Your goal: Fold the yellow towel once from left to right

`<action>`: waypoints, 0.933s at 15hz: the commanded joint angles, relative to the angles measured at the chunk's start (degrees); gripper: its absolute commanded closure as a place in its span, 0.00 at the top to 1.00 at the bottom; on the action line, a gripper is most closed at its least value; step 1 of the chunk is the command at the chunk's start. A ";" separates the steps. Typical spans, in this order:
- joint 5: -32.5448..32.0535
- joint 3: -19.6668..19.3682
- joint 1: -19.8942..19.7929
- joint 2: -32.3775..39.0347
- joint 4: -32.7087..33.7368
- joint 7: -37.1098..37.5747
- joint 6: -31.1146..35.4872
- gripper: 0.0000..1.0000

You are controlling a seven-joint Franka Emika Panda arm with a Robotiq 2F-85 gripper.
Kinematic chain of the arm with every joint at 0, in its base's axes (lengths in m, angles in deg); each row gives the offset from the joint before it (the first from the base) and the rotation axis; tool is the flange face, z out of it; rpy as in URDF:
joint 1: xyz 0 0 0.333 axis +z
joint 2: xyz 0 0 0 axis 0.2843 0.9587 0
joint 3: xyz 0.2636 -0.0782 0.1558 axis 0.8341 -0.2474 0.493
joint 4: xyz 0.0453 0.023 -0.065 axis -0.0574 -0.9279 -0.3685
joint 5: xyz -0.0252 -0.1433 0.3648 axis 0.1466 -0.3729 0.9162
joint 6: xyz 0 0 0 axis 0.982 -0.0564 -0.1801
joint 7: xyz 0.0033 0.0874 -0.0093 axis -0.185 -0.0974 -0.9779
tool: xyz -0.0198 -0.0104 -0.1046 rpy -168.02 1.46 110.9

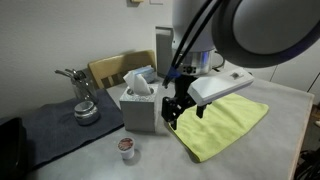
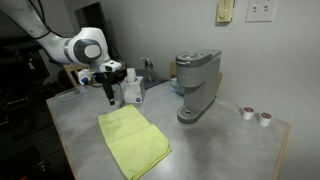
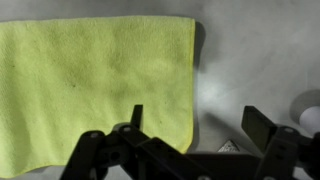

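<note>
My open fingers are on both sides of the yellow towel's edge (image 3: 192, 105). I should go on lowering my gripper until my fingers reach the tabletop (image 3: 221, 104) before I close them on the cloth.
The yellow towel (image 1: 222, 125) lies flat and spread out on the grey table; it shows in both exterior views (image 2: 132, 140) and fills the left part of the wrist view (image 3: 95, 80). My gripper (image 1: 178, 112) hovers above the towel's edge nearest the tissue box, as an exterior view (image 2: 108, 92) also shows. In the wrist view the gripper (image 3: 197, 125) is open and empty, one finger over the towel, the other over bare table.
A tissue box (image 1: 138, 100) stands next to the gripper. A coffee machine (image 2: 196, 85) stands behind the towel. A coffee pod (image 1: 126, 147) sits near the table's front, two more pods (image 2: 256, 115) at the far side. A dark mat with a metal pot (image 1: 85, 110) lies beside the box.
</note>
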 commanded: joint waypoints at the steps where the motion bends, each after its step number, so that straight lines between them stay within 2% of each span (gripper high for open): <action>1: 0.22 -2.49 2.50 4.96 5.31 -2.42 -1.74 1.00; 7: -0.26 -5.31 5.82 7.75 6.89 -1.39 -4.11 1.00; 14: 5.28 -3.35 3.72 9.10 5.25 -9.91 -1.36 0.95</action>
